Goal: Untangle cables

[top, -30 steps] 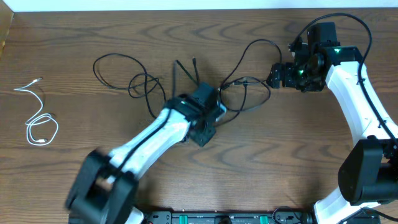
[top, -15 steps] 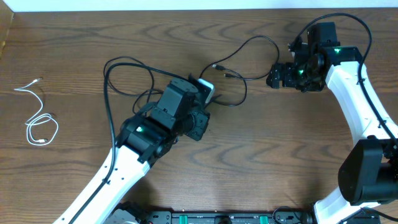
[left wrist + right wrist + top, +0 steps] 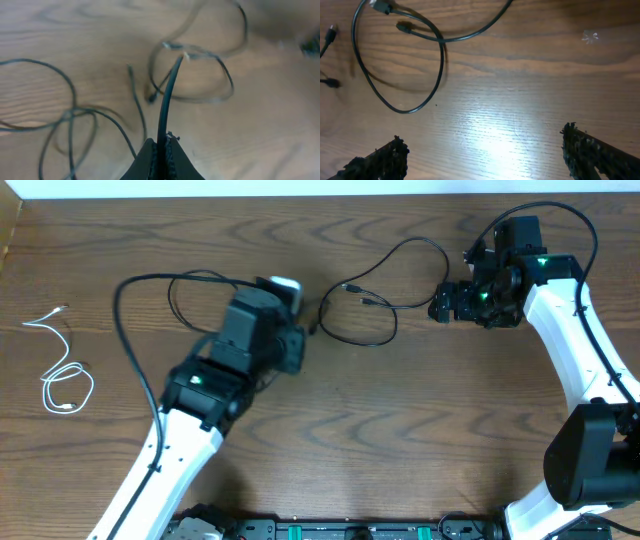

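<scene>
The held cable's loops (image 3: pixel 172 298) are clear of the second black cable. My left gripper should keep going toward the white cable (image 3: pixel 66 372) and let go short of it.
My left gripper (image 3: pixel 297 340) is shut on a black cable (image 3: pixel 167 100) that sticks up from between its jaws in the left wrist view. That cable's loose loops (image 3: pixel 150 278) trail to the left of the arm. A second black cable (image 3: pixel 390 330) lies in an open loop at table centre, with its plugs (image 3: pixel 352 286) lying inside the loop's upper left. The right wrist view shows this loop (image 3: pixel 440 55) ahead of my right gripper (image 3: pixel 487 155), which hovers open over bare wood. Overhead, the right gripper (image 3: pixel 440 305) is just right of that loop. A white cable (image 3: pixel 62 375) lies coiled at far left.
The wooden table (image 3: pixel 400 430) has its back edge along the top of the overhead view. The right arm's own thick wire (image 3: pixel 545 210) arcs above its wrist. Both arm bases stand at the front edge.
My left arm has swung left and back, dragging its black cable with it. The two black cables, which were crossed at centre, now lie apart. The right arm has not moved.
</scene>
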Robot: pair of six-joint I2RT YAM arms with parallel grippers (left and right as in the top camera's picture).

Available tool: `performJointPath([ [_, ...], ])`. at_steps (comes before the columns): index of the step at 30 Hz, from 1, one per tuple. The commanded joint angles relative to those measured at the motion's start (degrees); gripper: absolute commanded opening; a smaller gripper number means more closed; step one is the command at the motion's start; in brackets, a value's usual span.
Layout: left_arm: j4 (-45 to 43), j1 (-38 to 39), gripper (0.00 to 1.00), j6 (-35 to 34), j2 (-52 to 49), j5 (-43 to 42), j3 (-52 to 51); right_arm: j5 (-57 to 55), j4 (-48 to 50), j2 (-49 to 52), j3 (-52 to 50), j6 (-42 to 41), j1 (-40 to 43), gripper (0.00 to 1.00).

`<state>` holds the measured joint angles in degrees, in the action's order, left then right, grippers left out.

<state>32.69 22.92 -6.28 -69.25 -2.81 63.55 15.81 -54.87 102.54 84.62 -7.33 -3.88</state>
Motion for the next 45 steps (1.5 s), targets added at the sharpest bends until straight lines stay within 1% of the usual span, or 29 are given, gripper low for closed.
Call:
performJointPath([
  [1, -3.2, -5.3, 0.08, -3.3, 0.8, 1.0, 0.8, 0.5, 0.2, -0.2, -0.3, 0.5, -0.1, 0.97],
  [4, -6.6, -9.7, 0.08, -3.7, 0.5, 1.4, 0.8, 0.5, 0.2, -0.2, -0.3, 0.5, -0.1, 0.97],
  [6, -7.8, -12.3, 0.08, -4.2, -0.2, 3.1, 0.8, 0.5, 0.2, -0.2, -0.3, 0.5, -0.1, 0.97],
  [11, -7.3, -17.7, 0.08, -4.2, -4.1, 9.0, 0.6, 0.5, 0.0, -0.2, -0.3, 0.5, -0.1, 0.96],
  [14, -7.3, -20.7, 0.08, -4.7, -8.3, 11.3, 0.4, 0.5, 0.1, -0.2, -0.3, 0.5, -0.1, 0.97],
  [19, -7.5, -25.0, 0.08, -6.8, -17.9, 11.5, 0.4, 0.8, 0.0, -0.2, -0.3, 0.5, -0.1, 0.96],
  [24, -7.5, -29.9, 0.08, -12.5, -27.8, 11.5, 0.4, 0.8, -0.1, -0.2, -0.3, 0.5, -0.1, 0.96],
  [26, -6.6, -31.3, 0.08, -14.5, -30.1, 11.5, 0.4, 0.8, -0.2, -0.2, -0.3, 0.5, -0.1, 0.97],
  [29, -5.8, -33.0, 0.08, -14.8, -31.5, 11.5, 0.4, 0.8, -0.2, -0.2, -0.3, 0.5, -0.1, 0.97],
  [30, -5.8, -33.3, 0.11, -14.8, -31.5, 11.5, 0.4, 0.8, -0.2, -0.2, -0.3, 0.5, -0.1, 0.97],
  [33, -6.7, -34.0, 0.43, -14.8, -31.2, 11.5, 0.5, 0.8, 0.0, -0.2, -0.3, 0.5, -0.1, 0.97],
  [35, -7.2, -34.0, 0.54, -14.0, -31.1, 11.4, 0.5, 0.8, 0.0, -0.2, -0.3, 0.5, -0.1, 0.97],
  [36, -7.4, -34.0, 0.57, -13.9, -31.0, 11.4, 0.5, 0.8, 0.0, -0.2, -0.3, 0.5, -0.1, 0.97],
  [40, -7.6, -34.0, 0.65, -13.7, -30.9, 11.0, 0.8, 0.9, 0.0, -0.2, -0.3, 0.5, -0.1, 0.97],
  [45, -7.5, -34.0, 0.65, -11.0, -29.2, 11.0, 1.4, 0.8, -0.1, -0.2, -0.3, 0.5, -0.1, 0.97],
])
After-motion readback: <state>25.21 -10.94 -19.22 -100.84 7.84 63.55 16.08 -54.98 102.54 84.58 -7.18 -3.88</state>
